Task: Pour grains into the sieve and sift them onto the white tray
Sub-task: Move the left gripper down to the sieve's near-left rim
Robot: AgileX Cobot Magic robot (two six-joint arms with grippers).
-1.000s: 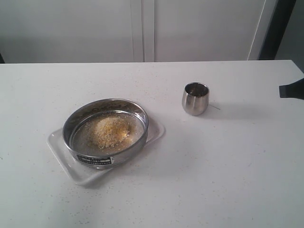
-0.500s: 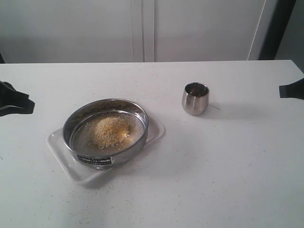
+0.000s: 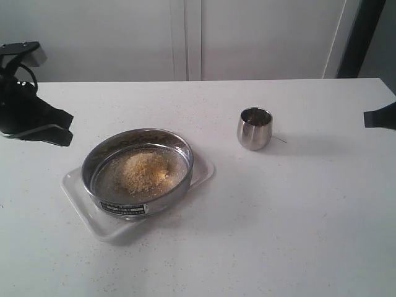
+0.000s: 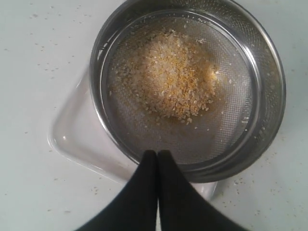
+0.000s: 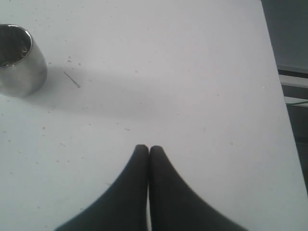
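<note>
The sieve's rim (image 3: 99,148) beside the robot's left gripper is clear and the grains (image 3: 146,172) lie on the sieve's mesh, so the gripper keeps moving closer until its fingers are on both sides of the sieve's rim.
The sieve (image 3: 137,170) (image 4: 269,77) rests on the white tray (image 3: 80,193) (image 4: 77,139) at the left of the table. A heap of yellow and off-white grains (image 3: 141,171) (image 4: 168,79) lies on its mesh. My left gripper (image 3: 62,129) (image 4: 157,154) hangs shut and empty to the left of the sieve, a little above the table; in its wrist view the fingertips lie over the sieve's near rim. My right gripper (image 3: 366,119) (image 5: 147,148) is shut and empty at the right edge, over bare table.
A small rounded steel cup (image 3: 254,129) (image 5: 19,60) stands right of the sieve, between it and the right gripper. Stray grains speckle the white table (image 3: 278,216) around the tray. A pale wall closes off the back.
The left arm has come into view from the left edge and moved right, toward the sieve. The right gripper, sieve and cup have not moved.
</note>
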